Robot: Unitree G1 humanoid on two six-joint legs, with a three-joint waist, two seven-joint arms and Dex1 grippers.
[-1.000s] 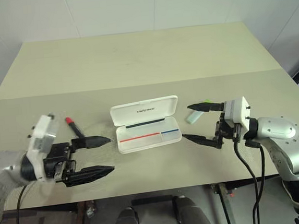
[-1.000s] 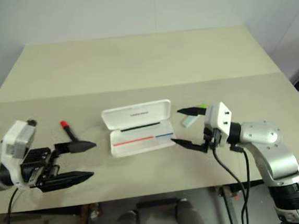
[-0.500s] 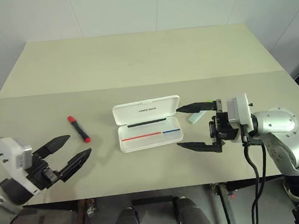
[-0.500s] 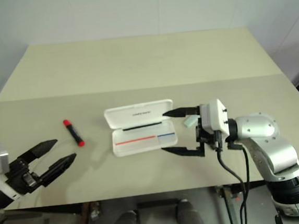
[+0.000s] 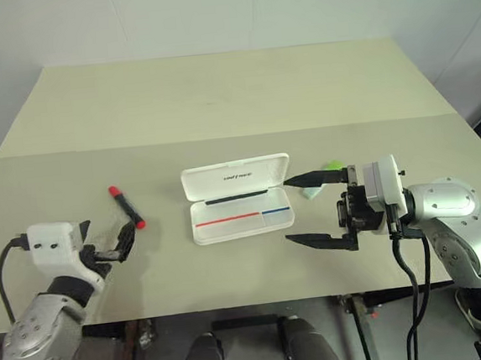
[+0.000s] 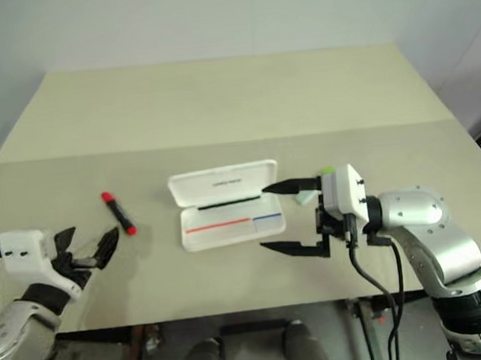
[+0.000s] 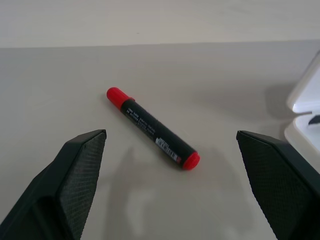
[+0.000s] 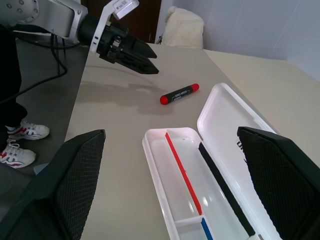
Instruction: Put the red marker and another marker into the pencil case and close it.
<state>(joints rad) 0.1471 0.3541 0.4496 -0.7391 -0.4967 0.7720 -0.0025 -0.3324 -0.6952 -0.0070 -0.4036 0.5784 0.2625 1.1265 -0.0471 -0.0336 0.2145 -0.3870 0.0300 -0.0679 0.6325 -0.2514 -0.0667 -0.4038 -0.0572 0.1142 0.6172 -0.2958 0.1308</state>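
The red-and-blue stripe (image 5: 242,218) goes along the tray like a divider. The red marker (image 5: 127,207) will fit behind the stripe the long way when I lower the marker.
The red marker (image 5: 127,207) lies flat on the table, left of the pencil case (image 5: 209,183), and is dark-barrelled with red at both ends. The white case is open, its lid laid back and a red-and-blue stripe in its tray. My left gripper (image 6: 88,241) sits just short of the red marker (image 7: 152,128), open, pointing at it without touching. The other marker (image 5: 312,193), pale with a green cap, lies right of the case, partly hidden behind my right gripper's upper finger. My right gripper (image 5: 298,210) is open at the case's right end, holding nothing.
The beige table (image 5: 216,98) has a seam across its middle, with a bare far half. In the right wrist view, a person's shoes (image 8: 15,145) and cables show on the floor past the table's left edge.
My left gripper has drawn back to the left, dropped lower and swung from pointing at the case to pointing forward at the red marker. My right gripper has edged closer to the case.
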